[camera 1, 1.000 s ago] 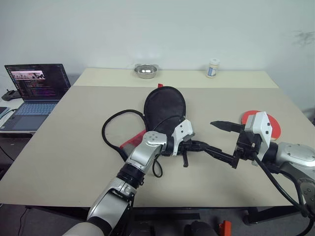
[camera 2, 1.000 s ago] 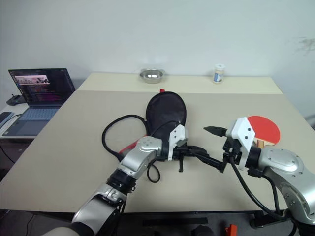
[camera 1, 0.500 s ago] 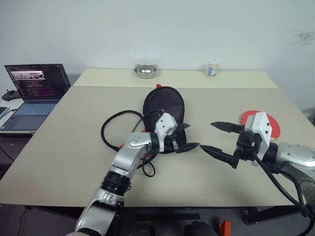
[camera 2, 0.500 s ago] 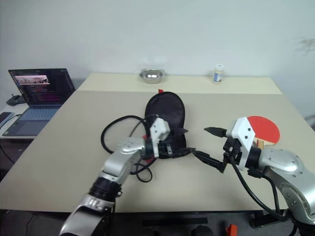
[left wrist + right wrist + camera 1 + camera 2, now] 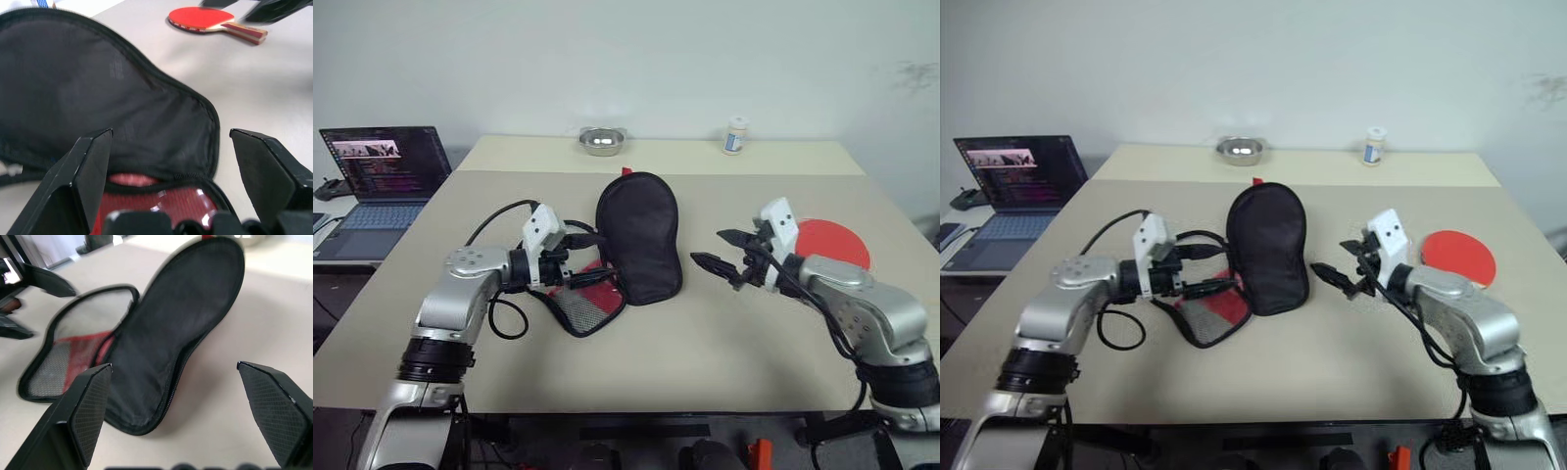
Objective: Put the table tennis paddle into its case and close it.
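The case's mesh side (image 5: 582, 310) is joined to the black flap along the flap's edge (image 5: 623, 291). So the mesh side will come along, still spread open, when I pull the black flap.
The case (image 5: 639, 235) lies unzipped in the middle of the table, its black flap up and its red and mesh side (image 5: 584, 302) spread out to the left. My left gripper (image 5: 599, 257) hovers open just left of the flap, above the mesh side, with nothing between its fingers. In the left wrist view the black flap (image 5: 98, 93) and the red lining (image 5: 161, 205) lie ahead of that gripper. My right gripper (image 5: 707, 246) is open and empty, a short way right of the case. The table tennis paddle (image 5: 837, 242) lies red face up behind the right arm.
A laptop (image 5: 382, 162) stands open off the table's left edge. A metal bowl (image 5: 602, 140) and a small white bottle (image 5: 735, 135) sit along the far edge. A black cable (image 5: 509, 318) loops beside my left arm.
My left gripper has opened and swung left, from the case's near end to its left side. The right gripper has moved forward and in towards the case, still open.
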`<state>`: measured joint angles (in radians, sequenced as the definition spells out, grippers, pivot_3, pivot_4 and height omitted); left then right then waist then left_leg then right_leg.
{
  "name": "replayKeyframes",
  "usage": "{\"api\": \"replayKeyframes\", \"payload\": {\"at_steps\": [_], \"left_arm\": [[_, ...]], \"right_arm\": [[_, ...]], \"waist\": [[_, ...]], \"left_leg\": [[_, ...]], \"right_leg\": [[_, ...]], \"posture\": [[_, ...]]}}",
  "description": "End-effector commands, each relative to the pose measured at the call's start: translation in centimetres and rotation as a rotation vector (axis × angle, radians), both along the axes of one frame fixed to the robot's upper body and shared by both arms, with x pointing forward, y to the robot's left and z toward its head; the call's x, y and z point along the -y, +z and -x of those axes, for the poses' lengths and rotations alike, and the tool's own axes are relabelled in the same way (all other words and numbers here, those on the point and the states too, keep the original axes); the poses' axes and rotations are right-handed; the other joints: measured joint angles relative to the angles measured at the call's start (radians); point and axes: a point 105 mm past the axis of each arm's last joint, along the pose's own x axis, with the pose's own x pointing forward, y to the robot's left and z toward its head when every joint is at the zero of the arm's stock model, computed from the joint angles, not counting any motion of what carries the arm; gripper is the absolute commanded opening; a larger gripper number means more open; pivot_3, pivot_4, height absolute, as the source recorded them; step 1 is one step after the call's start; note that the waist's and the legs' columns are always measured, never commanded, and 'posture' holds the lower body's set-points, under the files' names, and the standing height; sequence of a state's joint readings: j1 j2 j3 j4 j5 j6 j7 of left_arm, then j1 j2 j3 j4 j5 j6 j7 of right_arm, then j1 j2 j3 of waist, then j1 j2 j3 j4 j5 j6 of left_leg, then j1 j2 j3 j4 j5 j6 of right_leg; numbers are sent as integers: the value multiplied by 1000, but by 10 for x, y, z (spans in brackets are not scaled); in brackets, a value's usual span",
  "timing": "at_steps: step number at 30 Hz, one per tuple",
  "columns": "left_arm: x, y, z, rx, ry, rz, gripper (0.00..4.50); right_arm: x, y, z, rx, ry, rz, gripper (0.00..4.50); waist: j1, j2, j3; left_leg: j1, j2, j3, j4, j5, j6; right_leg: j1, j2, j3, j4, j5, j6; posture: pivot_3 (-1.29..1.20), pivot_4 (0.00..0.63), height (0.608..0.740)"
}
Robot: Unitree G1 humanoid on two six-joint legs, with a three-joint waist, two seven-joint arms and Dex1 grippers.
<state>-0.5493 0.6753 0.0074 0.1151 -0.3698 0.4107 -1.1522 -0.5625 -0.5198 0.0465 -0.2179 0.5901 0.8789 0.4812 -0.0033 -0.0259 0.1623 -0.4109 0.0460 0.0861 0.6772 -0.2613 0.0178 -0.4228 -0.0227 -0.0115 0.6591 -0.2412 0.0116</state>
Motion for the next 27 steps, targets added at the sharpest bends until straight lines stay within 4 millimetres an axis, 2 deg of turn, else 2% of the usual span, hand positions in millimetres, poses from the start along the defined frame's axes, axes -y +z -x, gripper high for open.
{"api": "replayKeyframes", "payload": {"at_steps": [1, 9, 14, 18, 20, 23, 27], "left_arm": [[5, 23, 15, 30, -73, 45, 4166], [12, 26, 18, 27, -77, 45, 4166], [12, 26, 21, 28, -84, 47, 4166], [9, 26, 22, 29, -83, 41, 4166], [9, 25, 22, 30, -85, 27, 4195], [10, 24, 21, 31, -88, 23, 4195], [15, 23, 19, 35, -96, 23, 4195]], "right_arm": [[-16, 4, -18, 2, -2, 10, 4500], [-46, -14, -55, -91, -41, -38, 4500], [-56, -30, -65, -150, -76, -65, 4500], [-62, -31, -66, -162, -74, -89, 4500], [-71, -27, -62, -179, -46, -145, 4113], [-77, -22, -60, -187, -32, -193, 3273], [-83, -7, -59, -165, -19, -236, 1821]], "waist": [[0, 0, 0], [-2, 0, 0], [-4, 1, 0], [-5, 1, 1], [-7, 1, 1], [-12, 1, 1], [-14, 1, 1]], "left_leg": [[-1, 0, 0, 0, 0, 0], [-2, 0, 0, 0, 0, 0], [-3, 0, 0, 0, 0, 0], [-3, 0, 0, 0, 0, 0], [-3, 0, 0, 0, 0, 0], [-3, 0, 0, 0, 0, 0], [-3, 0, 0, 0, 1, -1]], "right_leg": [[-1, 0, 0, 0, 0, 0], [-3, 0, 0, 1, 0, 0], [-3, 0, 0, 2, 0, 0], [-4, 0, 0, 2, 0, 0], [-4, 0, 0, 2, 0, 0], [-4, 0, 0, 3, 0, 0], [-4, 0, 0, 4, 0, 0]], "posture": [[0, 150, 740], [0, 150, 740], [0, 150, 740], [0, 150, 740], [0, 150, 740], [0, 150, 740], [0, 150, 740]]}}
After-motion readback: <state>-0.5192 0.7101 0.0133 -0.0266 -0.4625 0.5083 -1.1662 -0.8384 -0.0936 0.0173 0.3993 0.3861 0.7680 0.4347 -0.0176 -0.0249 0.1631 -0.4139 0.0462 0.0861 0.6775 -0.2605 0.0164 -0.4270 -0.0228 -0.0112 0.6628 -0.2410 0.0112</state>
